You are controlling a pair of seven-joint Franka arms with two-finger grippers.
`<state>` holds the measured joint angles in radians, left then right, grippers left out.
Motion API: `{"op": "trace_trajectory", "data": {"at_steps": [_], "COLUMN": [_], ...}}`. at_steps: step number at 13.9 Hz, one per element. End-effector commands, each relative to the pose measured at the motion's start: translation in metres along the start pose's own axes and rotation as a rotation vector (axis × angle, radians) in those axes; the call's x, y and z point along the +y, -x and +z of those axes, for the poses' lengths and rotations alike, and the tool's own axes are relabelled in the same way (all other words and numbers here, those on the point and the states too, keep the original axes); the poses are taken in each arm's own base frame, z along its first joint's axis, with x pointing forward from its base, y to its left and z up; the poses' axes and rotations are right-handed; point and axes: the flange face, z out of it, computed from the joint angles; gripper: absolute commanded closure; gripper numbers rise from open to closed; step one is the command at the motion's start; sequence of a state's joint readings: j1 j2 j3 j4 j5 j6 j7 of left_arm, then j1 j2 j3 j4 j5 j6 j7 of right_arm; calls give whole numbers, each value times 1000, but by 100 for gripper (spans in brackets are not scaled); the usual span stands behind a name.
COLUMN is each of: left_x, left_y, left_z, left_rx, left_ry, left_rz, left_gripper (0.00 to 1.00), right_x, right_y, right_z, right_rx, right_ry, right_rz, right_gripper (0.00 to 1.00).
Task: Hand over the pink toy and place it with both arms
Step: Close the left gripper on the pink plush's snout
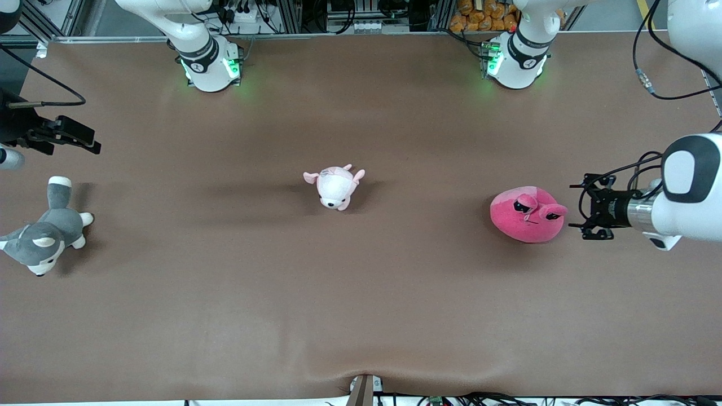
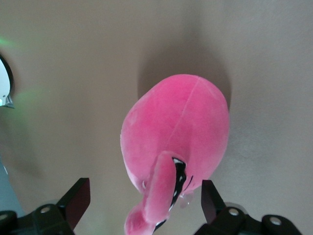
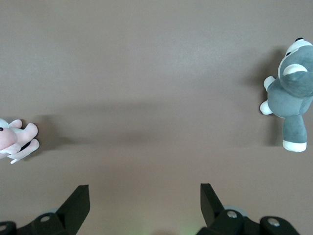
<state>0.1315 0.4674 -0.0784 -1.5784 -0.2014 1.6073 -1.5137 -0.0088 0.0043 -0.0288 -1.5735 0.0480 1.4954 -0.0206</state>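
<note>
The pink toy's round body (image 1: 522, 219) is joined to a thick eye stalk (image 1: 555, 210), so the body will stay plump and hardly sag when the robot lifts by the stalk.
The pink toy (image 1: 527, 214), a round hot-pink plush with dark eyes on stalks, lies on the brown table toward the left arm's end. My left gripper (image 1: 572, 206) is open right beside it, at the side with the eye stalks. In the left wrist view the toy (image 2: 181, 127) fills the middle, and one stalk reaches between the spread fingers of the left gripper (image 2: 144, 200), which do not touch it. My right gripper (image 1: 84, 138) waits at the right arm's end of the table. It is open and empty in the right wrist view (image 3: 144, 203).
A small pale pink-and-white plush (image 1: 337, 186) lies mid-table and also shows in the right wrist view (image 3: 17, 139). A grey-and-white husky plush (image 1: 48, 231) lies at the right arm's end and shows in that view too (image 3: 291, 95). The arm bases (image 1: 208, 67) stand along the table's edge.
</note>
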Motion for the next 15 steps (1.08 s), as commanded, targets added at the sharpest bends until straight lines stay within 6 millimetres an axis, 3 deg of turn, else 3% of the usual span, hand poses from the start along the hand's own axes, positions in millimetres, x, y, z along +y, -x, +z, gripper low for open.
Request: {"op": "trace_trajectory", "data": {"at_steps": [1,8,12,15], "left_x": [4,16,18,17], "left_y": [4,3,6,12], "left_z": [12,31,33,35], "left_rx": [-27,-40,-41,-41], "left_ry": [-7,-29,-30,-34], "left_rz": [-19,-22,-16,-8], "left_gripper": [0,1,34,41], "right_x": [1,1,4,4], "right_y": [-1,-1,0,0], "right_z": [-2,-2,-2,-2], "right_rx": [-2,-2,-2,-2], "right_ry": [14,14,14,14], "right_rz": [1,1,5,5], "right_gripper": [0,0,0,0]}}
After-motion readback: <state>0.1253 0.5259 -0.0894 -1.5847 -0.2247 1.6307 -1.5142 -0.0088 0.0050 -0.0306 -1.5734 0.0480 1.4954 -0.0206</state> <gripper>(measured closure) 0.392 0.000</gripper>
